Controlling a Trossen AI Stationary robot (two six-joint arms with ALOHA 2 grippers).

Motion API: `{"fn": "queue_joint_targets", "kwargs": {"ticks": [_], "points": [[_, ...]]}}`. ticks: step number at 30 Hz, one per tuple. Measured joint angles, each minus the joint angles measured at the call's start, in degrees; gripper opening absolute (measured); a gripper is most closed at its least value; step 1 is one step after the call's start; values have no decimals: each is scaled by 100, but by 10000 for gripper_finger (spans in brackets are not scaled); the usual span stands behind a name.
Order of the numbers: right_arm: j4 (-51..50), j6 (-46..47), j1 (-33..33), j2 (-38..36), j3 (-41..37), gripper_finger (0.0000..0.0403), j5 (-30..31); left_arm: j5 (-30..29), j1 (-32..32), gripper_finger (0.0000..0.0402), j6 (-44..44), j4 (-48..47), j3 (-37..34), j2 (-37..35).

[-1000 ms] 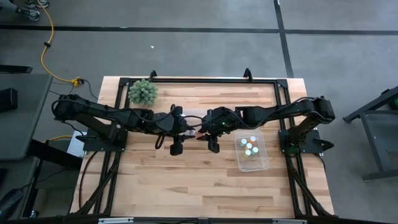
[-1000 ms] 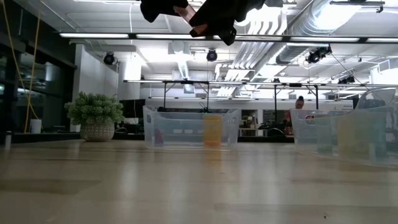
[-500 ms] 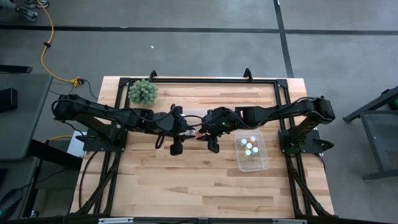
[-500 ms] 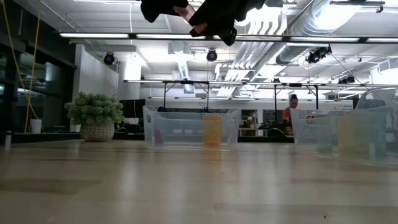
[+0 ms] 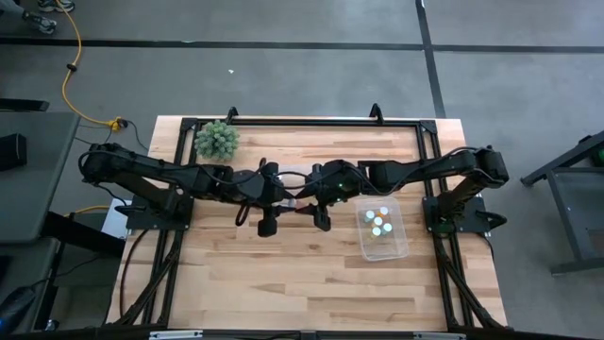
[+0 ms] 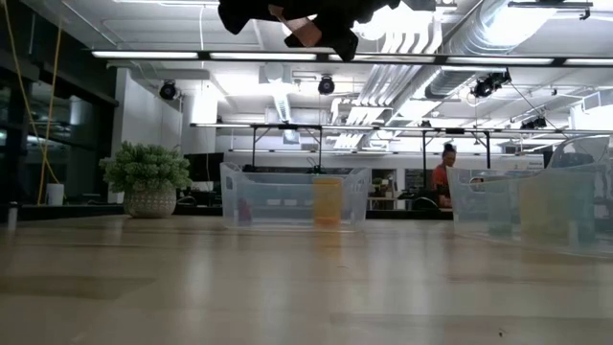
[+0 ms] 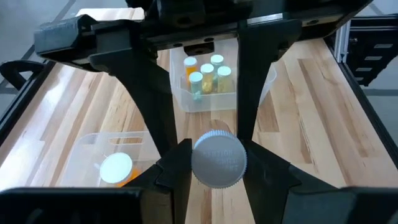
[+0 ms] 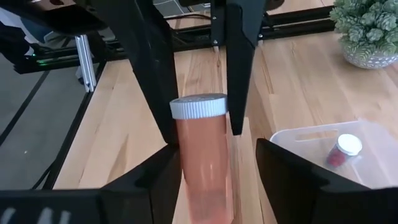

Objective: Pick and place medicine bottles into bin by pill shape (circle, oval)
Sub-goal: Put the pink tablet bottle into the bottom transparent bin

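My right gripper has a gap (image 8: 245,158) between one finger and the bottle's body, so it should line up with the middle of the body (image 8: 204,158) and close before my left gripper frees the cap.
An orange medicine bottle (image 8: 202,162) with a white cap is held high over the table's middle, between my two grippers. My left gripper (image 7: 217,173) is shut on its cap end. My right gripper (image 8: 217,165) is open, with a finger on either side of the bottle's body and a clear gap on one side. A clear bin (image 5: 381,229) toward the right edge holds several bottles (image 7: 205,71) standing upright. A second clear bin (image 8: 323,146) below the grippers holds two bottles (image 8: 343,149). My left gripper pinches the bottle's white cap (image 7: 198,163) between its two fingers (image 7: 177,171). The fingers come from the table's left, slanting a little downward. The bottle's body points away along them toward the right arm. It is lifted well clear of the table.
A potted green plant (image 5: 217,139) stands at the far left of the table. The black frame rail (image 5: 311,121) runs along the far edge. Bare wood (image 5: 283,274) lies toward the near edge. A person (image 6: 446,168) shows in the room beyond.
My right gripper has opened its fingers off the bottle's body and stayed where it was. The bottle remains high over the table in my left gripper, which has kept still.
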Motion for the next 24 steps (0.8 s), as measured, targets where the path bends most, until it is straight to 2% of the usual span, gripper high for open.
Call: {"fn": "queue_joint_targets", "kwargs": {"ticks": [11,24], "points": [[63,-23,0,2,0,196,-188,121,2,113,-35,-4,0,0],[63,-23,0,4,0,166,-199,73,2,113,-44,-14,0,0]]}}
